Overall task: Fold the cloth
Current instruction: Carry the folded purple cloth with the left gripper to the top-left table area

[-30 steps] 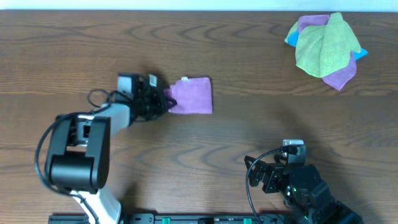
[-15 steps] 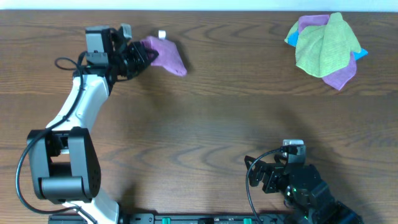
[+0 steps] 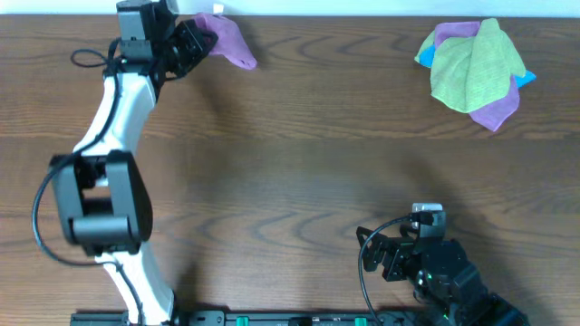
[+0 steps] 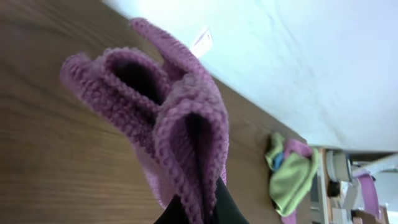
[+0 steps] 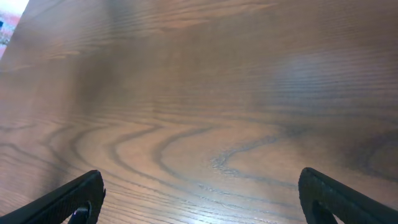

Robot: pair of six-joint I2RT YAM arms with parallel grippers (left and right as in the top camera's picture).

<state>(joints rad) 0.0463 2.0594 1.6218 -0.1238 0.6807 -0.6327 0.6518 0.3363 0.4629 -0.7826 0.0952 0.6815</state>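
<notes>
The lilac cloth in folds (image 3: pixel 230 43) is over open wood (image 3: pixel 194 80) near the wood's far edge. My left gripper should keep lowering the cloth until it lies there, and then let go.
The lilac cloth (image 3: pixel 228 39) hangs bunched from my left gripper (image 3: pixel 201 36) at the far left edge of the table, its loose end drooping right. In the left wrist view the cloth (image 4: pixel 168 118) fills the middle in thick folds, its white tag at the top, and my left gripper (image 4: pixel 196 208) is shut on its lower end. My right gripper (image 3: pixel 399 237) rests near the front right of the table. In the right wrist view my right gripper (image 5: pixel 199 196) is open and empty over bare wood.
A pile of cloths (image 3: pixel 476 68), yellow-green over bright blue and purple, lies at the far right corner; it also shows small in the left wrist view (image 4: pixel 292 177). The table's far edge (image 3: pixel 362 15) runs just behind the left gripper.
My left gripper lifted the folded cloth from the table's middle left and carried it back and left to the far edge. The cloth now hangs bunched. The right arm has not moved.
</notes>
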